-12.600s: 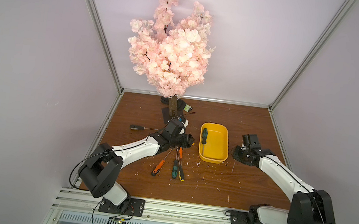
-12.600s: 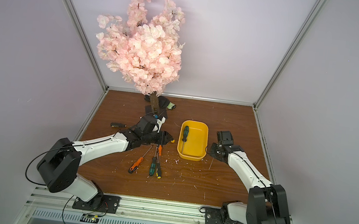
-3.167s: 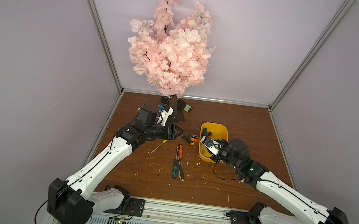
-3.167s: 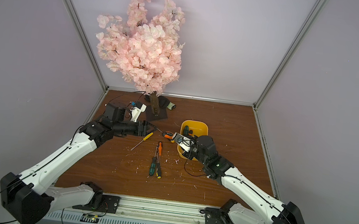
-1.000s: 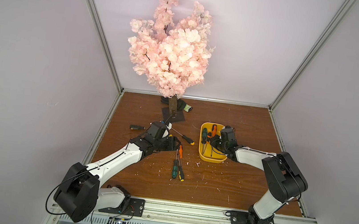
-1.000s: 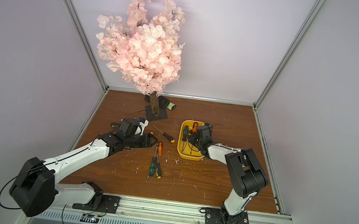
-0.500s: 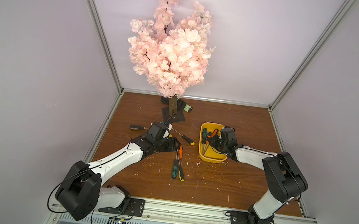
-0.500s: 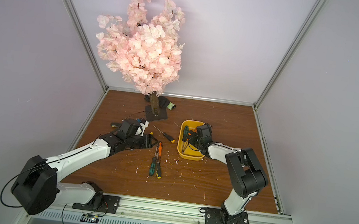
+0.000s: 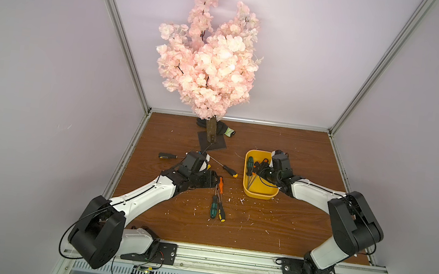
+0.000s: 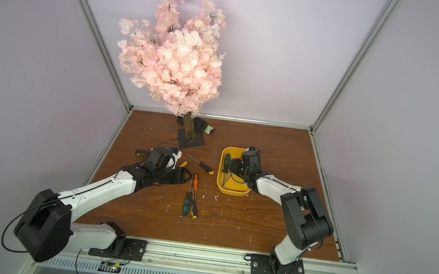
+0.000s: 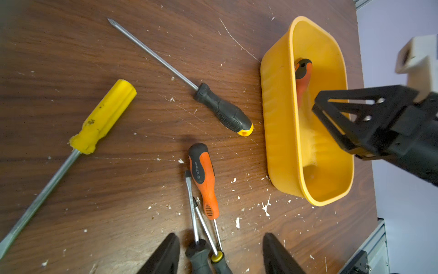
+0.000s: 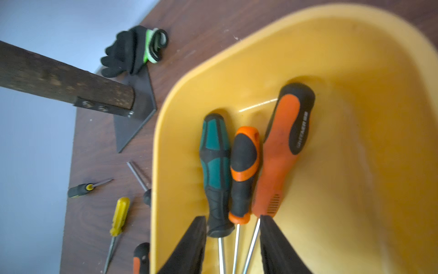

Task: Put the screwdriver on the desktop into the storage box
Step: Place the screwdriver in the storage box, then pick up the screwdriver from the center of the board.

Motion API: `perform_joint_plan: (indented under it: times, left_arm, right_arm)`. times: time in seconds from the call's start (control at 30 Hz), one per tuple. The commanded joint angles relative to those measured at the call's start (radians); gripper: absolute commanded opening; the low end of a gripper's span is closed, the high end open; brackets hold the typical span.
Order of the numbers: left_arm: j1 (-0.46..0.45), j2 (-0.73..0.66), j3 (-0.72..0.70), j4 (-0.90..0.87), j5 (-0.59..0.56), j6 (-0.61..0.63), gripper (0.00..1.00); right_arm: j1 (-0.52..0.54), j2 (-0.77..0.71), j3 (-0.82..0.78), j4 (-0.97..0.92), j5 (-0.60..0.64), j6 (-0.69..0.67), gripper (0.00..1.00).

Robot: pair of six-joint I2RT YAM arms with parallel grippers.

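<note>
The green-black screwdriver points the opposite way to those in the storage box, so next my left gripper picks it up by its handle and hands it over to my right gripper.
The yellow storage box sits right of centre on the desktop. Inside it lie a green screwdriver, a small orange-black one and a larger orange one. My right gripper is down in the box, open and empty, with the three shafts lying below its jaws. My left gripper hangs open over a small orange screwdriver, with a green-black and a black-yellow one nearby. A black-handled screwdriver lies beside the box.
A long yellow-handled screwdriver and a black one lie left of my left gripper. A pink blossom tree stands on a dark base plate at the back, with a black glove behind it. White flecks litter the board.
My right gripper's jaws have parted inside the box, letting go of the screwdriver that they held. The left arm has moved a short way.
</note>
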Motion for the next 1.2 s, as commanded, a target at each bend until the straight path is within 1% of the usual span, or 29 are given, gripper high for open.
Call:
perform_joint_plan:
  times: [0.0,0.17,0.27,0.43,0.67,0.93,1.07,1.17]
  left_arm:
    - [-0.037,0.011,-0.018,-0.064,-0.055,0.024,0.59]
    - [-0.123,0.013,-0.049,-0.079,-0.111,-0.011,0.59]
    - [-0.183,0.023,-0.064,-0.084,-0.148,-0.042,0.59]
    - [-0.267,0.049,-0.073,-0.086,-0.199,-0.094,0.58]
    - [-0.353,0.087,-0.053,-0.134,-0.291,-0.16,0.53]
    - [-0.43,0.111,-0.048,-0.173,-0.368,-0.206,0.47]
    - [-0.441,0.133,-0.053,-0.187,-0.378,-0.218,0.43]
    - [-0.444,0.122,-0.065,-0.197,-0.394,-0.227,0.42]
  right_arm:
    - [-0.004,-0.064,0.04,-0.063,-0.032,-0.105,0.43]
    - [-0.003,-0.144,0.039,-0.144,-0.038,-0.209,0.42]
    - [-0.003,-0.214,0.012,-0.155,-0.027,-0.257,0.42]
    - [-0.003,-0.313,-0.042,-0.156,0.009,-0.293,0.42]
    - [-0.003,-0.372,-0.075,-0.156,0.026,-0.318,0.42]
    - [-0.004,-0.391,-0.101,-0.136,0.03,-0.323,0.42]
    - [-0.003,-0.387,-0.1,-0.13,0.027,-0.326,0.42]
    - [-0.003,-0.387,-0.1,-0.123,0.028,-0.327,0.42]
